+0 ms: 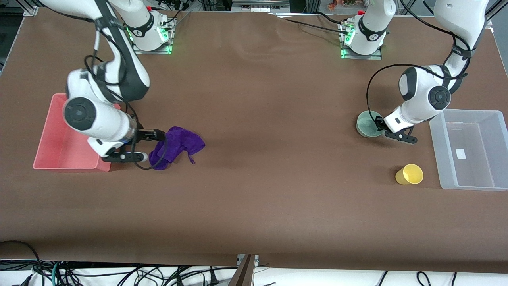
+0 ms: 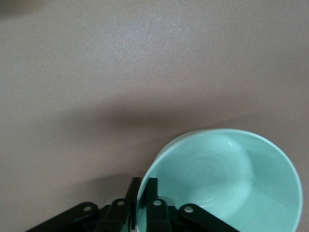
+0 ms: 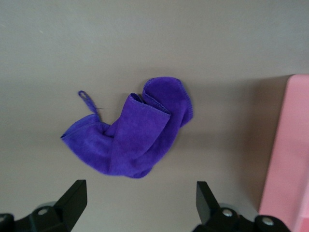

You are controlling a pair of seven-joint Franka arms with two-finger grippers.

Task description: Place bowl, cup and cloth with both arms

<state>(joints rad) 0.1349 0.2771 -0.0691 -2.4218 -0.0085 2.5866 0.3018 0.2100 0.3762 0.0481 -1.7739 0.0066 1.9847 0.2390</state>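
Observation:
The purple cloth [image 1: 177,145] is lying in overlapping folds [image 3: 155,109]. It will stay bunched up and settle in a pile when I carry it into the pink bin.
The pale grey-green bowl [image 1: 366,124] sits on the brown table near the left arm's end. My left gripper [image 1: 383,130] is shut on its rim, one finger inside and one outside, as the left wrist view shows of the gripper [image 2: 144,186] and the bowl [image 2: 227,179]. The yellow cup [image 1: 409,174] stands upright, nearer to the front camera than the bowl. The purple cloth [image 1: 176,146] lies crumpled near the right arm's end. My right gripper [image 1: 152,145] is open and empty, high above the cloth; in the right wrist view the cloth [image 3: 130,137] lies just ahead of that gripper [image 3: 140,200].
A pink bin [image 1: 65,166] stands at the right arm's end, close beside the purple cloth, and shows in the right wrist view [image 3: 289,154]. A clear plastic bin [image 1: 438,155] stands at the left arm's end, beside the cup and bowl.

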